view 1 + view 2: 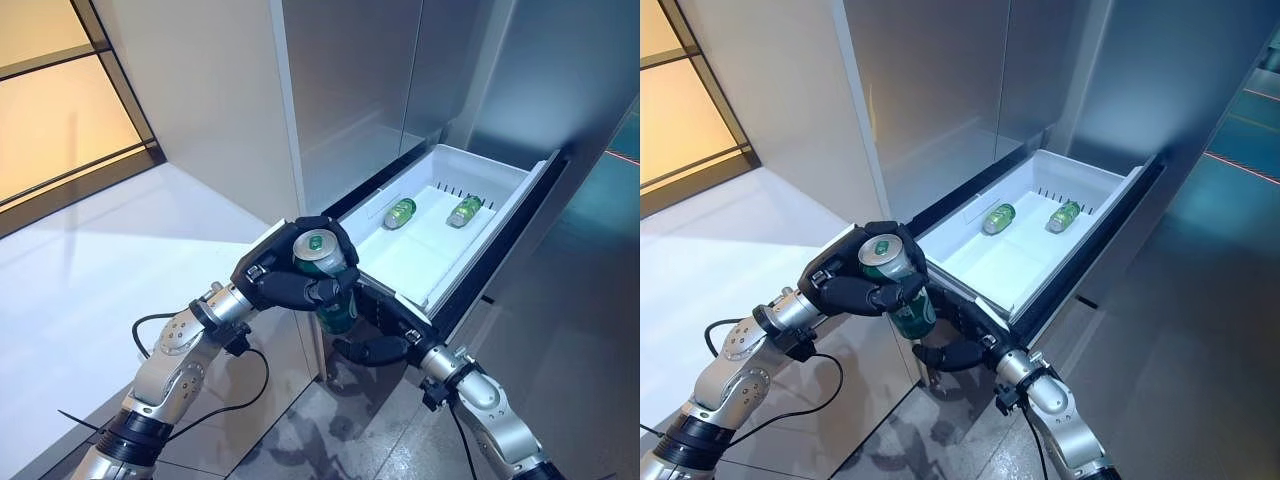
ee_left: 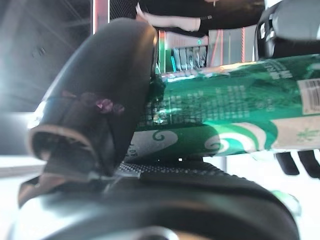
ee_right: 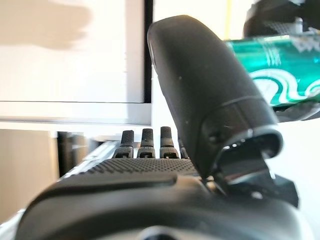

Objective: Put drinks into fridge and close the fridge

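My gripper will lay the held can (image 1: 321, 256) sideways in the flat drawer. The can should stay put there, because green cans (image 1: 400, 213) already rest apart on their sides in that drawer.
My left hand (image 1: 283, 277) is shut on a green can (image 1: 322, 256) and holds it upright, just in front of the near left corner of the open white fridge drawer (image 1: 500, 172). The can also shows in the left wrist view (image 2: 225, 110), between thumb and fingers. My right hand (image 1: 385, 322) is open, its fingers spread just below and beside the can's lower part; the can shows past its thumb in the right wrist view (image 3: 270, 55). Green cans (image 1: 400, 212) lie on their sides at the back of the drawer.
The steel fridge front (image 1: 350, 90) rises behind the drawer. A light wall and white countertop lie to the left. The drawer's dark front panel (image 1: 510, 250) juts out to the right, with grey floor beyond it.
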